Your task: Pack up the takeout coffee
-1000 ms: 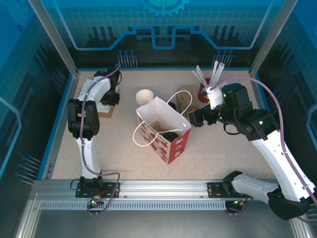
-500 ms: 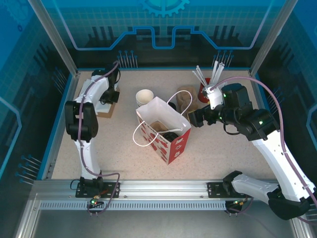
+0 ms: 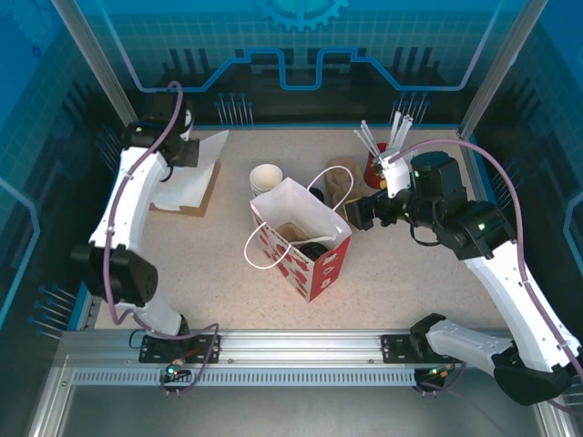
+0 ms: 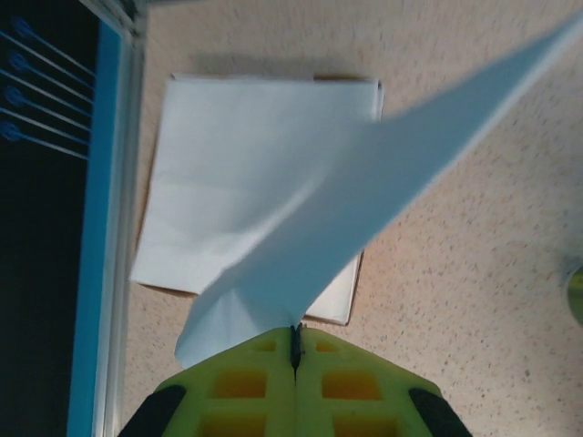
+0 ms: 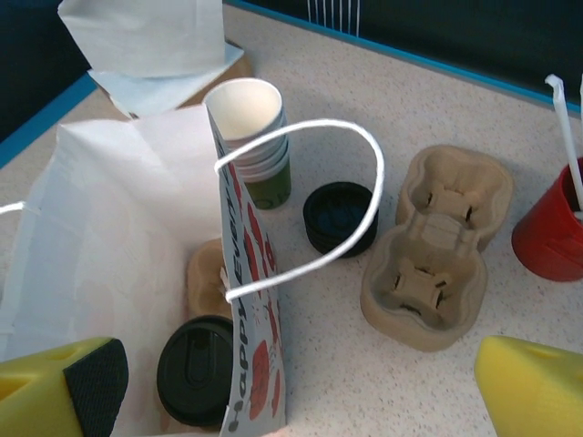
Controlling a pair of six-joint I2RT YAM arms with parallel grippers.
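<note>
I keep moving my open right gripper over the bag [image 3: 296, 214] until it closes on the napkin's loose end [image 3: 217, 146], which hangs free of my left gripper.
The takeout coffee [image 5: 195, 369] shows its round black lid inside the white and red paper bag [image 3: 305, 246], set in a brown pulp holder; the lid is dark in the top view [image 3: 315, 248]. My right gripper [image 5: 301, 401] hovers open just right of the bag's rim [image 3: 357, 216], nothing between its yellow fingers [image 5: 533, 387]. My left gripper [image 4: 294, 334] is shut on a white napkin [image 4: 364, 200], which hangs lifted above the napkin stack [image 4: 237, 182]. Seen from the top camera, that gripper [image 3: 187, 151] is at the back left with the napkin [image 3: 208, 148].
A stack of unlidded green cups [image 5: 250, 137] stands behind the bag. Loose black lids [image 5: 340, 217], a pulp cup carrier [image 5: 437, 246] and a red cup of white straws [image 5: 551, 232] sit to its right. The blue table wall [image 4: 96, 228] runs beside the napkin stack.
My left gripper closed on a napkin and rose up and left from the stack, lifting the sheet. The right arm, the bag and the coffee have stayed put.
</note>
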